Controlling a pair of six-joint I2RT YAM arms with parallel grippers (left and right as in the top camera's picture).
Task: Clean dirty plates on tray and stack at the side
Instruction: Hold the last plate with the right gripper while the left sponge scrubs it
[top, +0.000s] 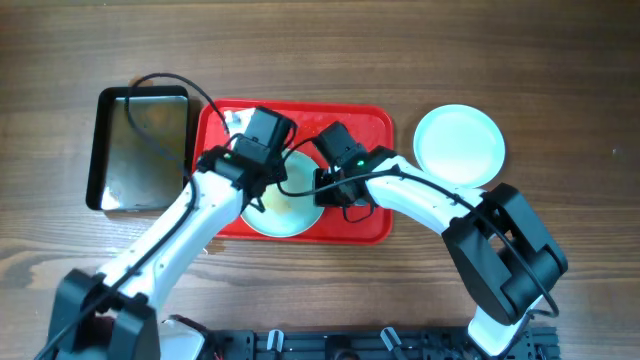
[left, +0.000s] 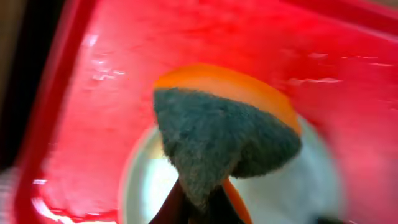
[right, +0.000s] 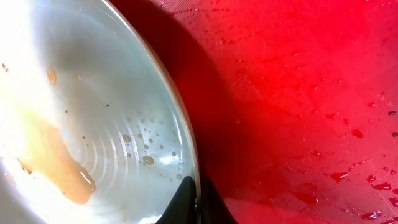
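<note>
Next, my left gripper wipes back over the plate's middle (top: 287, 208) before stacking, as a sauce smear (right: 56, 158) still marks the pale plate and the sponge is near its edge.
A pale plate (top: 285, 208) with a brown-yellow sauce smear sits on the red tray (top: 370, 222), at its front middle. My right gripper (top: 325, 186) is shut on this plate's right rim; the right wrist view shows the fingers (right: 196, 202) pinching the rim, with the plate (right: 93, 124) tilted and the sauce smear (right: 62, 168) inside. My left gripper (top: 262, 178) is shut on a grey-and-orange sponge (left: 224, 137) held over the plate (left: 298, 186). A clean plate (top: 458, 145) lies on the table to the right of the tray. The third plate is not in view.
A black shiny metal pan (top: 140, 150) lies left of the tray. The tray floor (right: 311, 93) is wet with droplets. Both arms cross over the tray's front half. Bare wooden table lies all around.
</note>
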